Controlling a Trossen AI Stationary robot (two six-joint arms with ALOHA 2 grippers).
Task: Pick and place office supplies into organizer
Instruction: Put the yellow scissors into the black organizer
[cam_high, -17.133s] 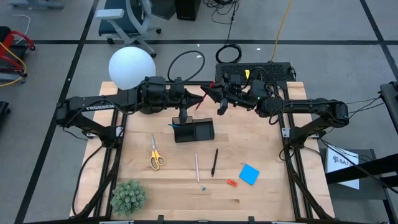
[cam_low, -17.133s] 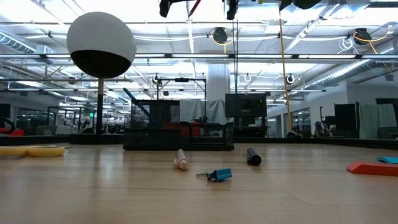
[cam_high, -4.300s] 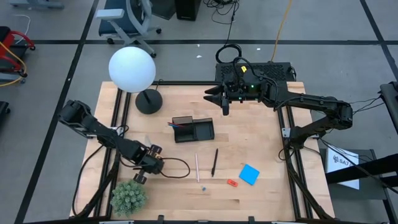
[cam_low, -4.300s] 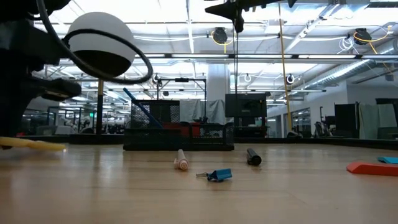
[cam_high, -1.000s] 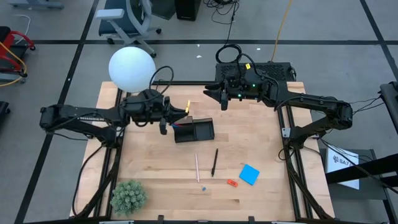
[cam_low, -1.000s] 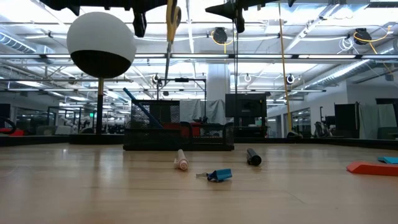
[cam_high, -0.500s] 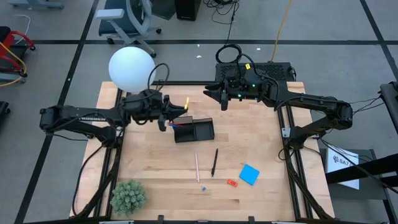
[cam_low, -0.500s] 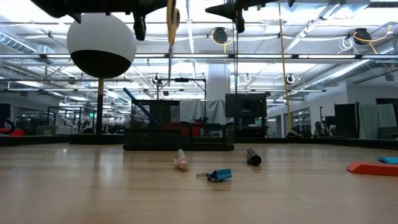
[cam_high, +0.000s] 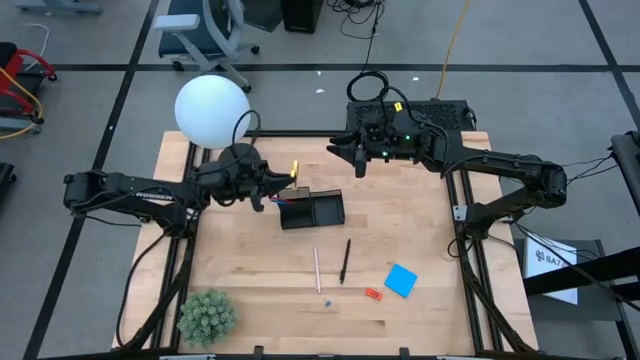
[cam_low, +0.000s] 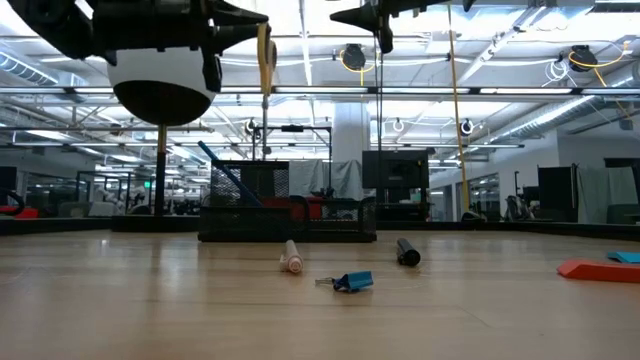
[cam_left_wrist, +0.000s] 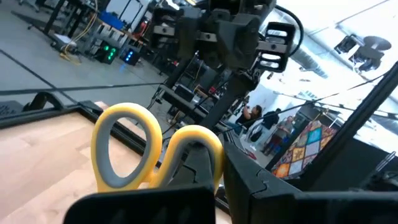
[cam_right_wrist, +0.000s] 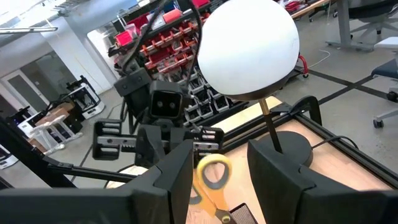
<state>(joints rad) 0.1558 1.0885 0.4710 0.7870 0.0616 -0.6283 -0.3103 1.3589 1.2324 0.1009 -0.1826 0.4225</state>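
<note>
The scissors' blades (cam_low: 265, 127) are pointing straight down above the black organizer's tall compartment (cam_low: 258, 180), so the robot's left gripper goes on down until the blades are inside, before it lets go.
My left gripper (cam_high: 280, 182) is shut on the yellow-handled scissors (cam_high: 294, 168), high over the far left part of the black organizer (cam_high: 312, 210). A blue and a red pen (cam_high: 285, 200) stand in that tray. A pale pencil (cam_high: 317, 270), a black pen (cam_high: 345, 260), a blue note pad (cam_high: 401, 280) and a red-orange piece (cam_high: 373, 294) lie on the wood nearer the front. My right gripper (cam_high: 346, 160) hangs open and high over the table's far edge, holding nothing. My left gripper pinches the scissors by the side of one yellow loop. The fingers reach about level from the table's left. The scissors stand upright, loops up (cam_low: 263, 50) and blades down, lifted clear of the organizer.
The white globe lamp (cam_high: 212, 110) stands at the far left, right behind my left arm. A green plant (cam_high: 207, 316) sits at the near left corner. A small blue bit (cam_high: 327, 301) lies by the pencil's near end. Bare wood lies right of the organizer.
My left gripper has sunk a little with the scissors and drawn slightly toward the table's left, tipping its front upward. The scissors stay upright and clear of the organizer.
</note>
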